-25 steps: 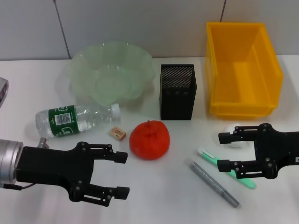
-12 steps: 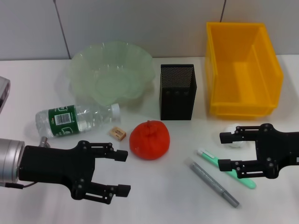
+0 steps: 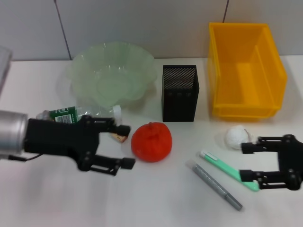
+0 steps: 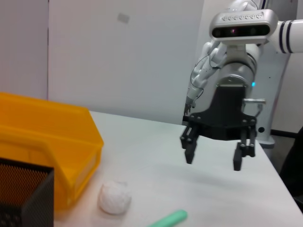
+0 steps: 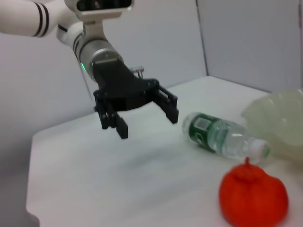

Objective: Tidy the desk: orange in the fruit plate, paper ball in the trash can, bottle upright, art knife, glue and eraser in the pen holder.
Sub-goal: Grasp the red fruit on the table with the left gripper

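Note:
The orange (image 3: 152, 144) sits across a clear gap in front of my left gripper's open fingers, so my left gripper should keep going forward and close around the orange's top (image 3: 151, 129).
The orange (image 3: 151, 142) (image 5: 253, 198) sits mid-table. My left gripper (image 3: 126, 146) (image 5: 147, 124) is open just left of it, not touching. Its arm covers part of the lying bottle (image 3: 71, 112) (image 5: 222, 138), and its upper finger half hides the eraser (image 3: 121, 137). At the back stand the fruit plate (image 3: 113, 75), the pen holder (image 3: 180, 93) and the trash can (image 3: 246, 71). The paper ball (image 3: 236, 137) (image 4: 114, 197) lies free in front of the trash can. My right gripper (image 3: 245, 161) (image 4: 214, 158) is open to its near right, at the tip of a mint-green stick (image 3: 227, 170). A grey stick (image 3: 215, 185) lies beside it. Which is the art knife and which the glue, I cannot tell.
The white table (image 3: 156, 198) ends at a grey wall close behind the containers. A grey object (image 3: 4, 61) shows at the far left edge. The pen holder stands between the fruit plate and the trash can, with narrow gaps on each side.
My left gripper has moved away from the near edge and right, up to the orange, covering more of the bottle. My right gripper has drawn back to the right, uncovering the paper ball.

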`<action>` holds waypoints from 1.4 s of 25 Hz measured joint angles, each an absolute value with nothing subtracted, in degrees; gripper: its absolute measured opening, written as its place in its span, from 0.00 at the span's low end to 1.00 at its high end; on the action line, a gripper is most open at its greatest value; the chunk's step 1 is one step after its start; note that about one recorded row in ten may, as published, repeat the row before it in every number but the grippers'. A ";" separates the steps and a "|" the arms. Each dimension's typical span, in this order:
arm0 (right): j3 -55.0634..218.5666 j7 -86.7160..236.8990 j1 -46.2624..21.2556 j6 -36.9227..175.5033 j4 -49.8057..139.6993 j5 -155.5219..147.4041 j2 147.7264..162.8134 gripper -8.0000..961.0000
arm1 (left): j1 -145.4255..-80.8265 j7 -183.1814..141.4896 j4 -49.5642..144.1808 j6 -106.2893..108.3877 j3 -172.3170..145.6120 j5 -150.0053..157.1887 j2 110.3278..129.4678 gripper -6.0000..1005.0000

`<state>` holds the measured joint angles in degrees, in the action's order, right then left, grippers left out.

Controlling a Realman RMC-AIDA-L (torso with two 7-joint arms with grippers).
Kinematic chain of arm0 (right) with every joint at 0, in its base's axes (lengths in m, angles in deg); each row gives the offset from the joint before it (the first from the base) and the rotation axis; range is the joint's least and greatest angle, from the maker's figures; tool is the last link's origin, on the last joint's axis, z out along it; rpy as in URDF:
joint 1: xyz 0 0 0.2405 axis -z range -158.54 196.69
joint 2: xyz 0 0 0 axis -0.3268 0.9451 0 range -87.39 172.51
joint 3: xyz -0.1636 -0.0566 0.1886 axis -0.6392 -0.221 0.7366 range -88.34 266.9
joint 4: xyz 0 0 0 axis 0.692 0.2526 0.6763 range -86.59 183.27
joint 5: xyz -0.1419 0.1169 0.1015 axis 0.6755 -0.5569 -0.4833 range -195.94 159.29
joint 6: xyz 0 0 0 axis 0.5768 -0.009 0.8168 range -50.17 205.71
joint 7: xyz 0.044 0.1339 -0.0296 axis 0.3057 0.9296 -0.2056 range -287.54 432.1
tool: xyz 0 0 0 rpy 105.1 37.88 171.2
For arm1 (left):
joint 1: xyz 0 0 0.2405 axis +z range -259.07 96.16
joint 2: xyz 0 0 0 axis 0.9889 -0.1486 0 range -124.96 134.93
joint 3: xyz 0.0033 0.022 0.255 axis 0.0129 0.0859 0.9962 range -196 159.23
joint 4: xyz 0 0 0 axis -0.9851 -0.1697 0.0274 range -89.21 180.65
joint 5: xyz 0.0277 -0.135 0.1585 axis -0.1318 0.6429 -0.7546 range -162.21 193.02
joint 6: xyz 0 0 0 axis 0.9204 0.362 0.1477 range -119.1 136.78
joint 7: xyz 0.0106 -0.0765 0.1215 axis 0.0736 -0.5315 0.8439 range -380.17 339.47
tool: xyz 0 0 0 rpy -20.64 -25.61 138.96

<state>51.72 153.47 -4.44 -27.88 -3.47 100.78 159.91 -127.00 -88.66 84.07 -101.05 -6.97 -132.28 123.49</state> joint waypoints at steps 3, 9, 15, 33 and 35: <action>51.87 155.65 -1.79 -29.41 -6.78 100.83 159.04 0.74 | -127.42 -88.64 79.10 -93.26 0.01 -125.76 123.72 0.83; 52.86 156.93 -0.47 -30.84 -9.17 100.94 158.76 0.74 | -127.65 -88.81 72.56 -80.37 11.69 -117.42 123.95 0.83; 53.50 156.98 -0.29 -30.84 -9.34 101.29 158.92 0.74 | -127.75 -88.92 69.35 -71.69 18.40 -109.96 124.08 0.83; 52.91 156.86 -1.52 -29.09 -8.35 101.38 159.74 0.75 | -128.13 -81.15 59.35 -55.98 19.01 -104.77 124.16 0.83; 52.85 156.73 -1.56 -28.59 -8.27 101.38 159.94 0.75 | -128.48 -81.09 58.54 -54.75 18.83 -104.73 124.16 0.83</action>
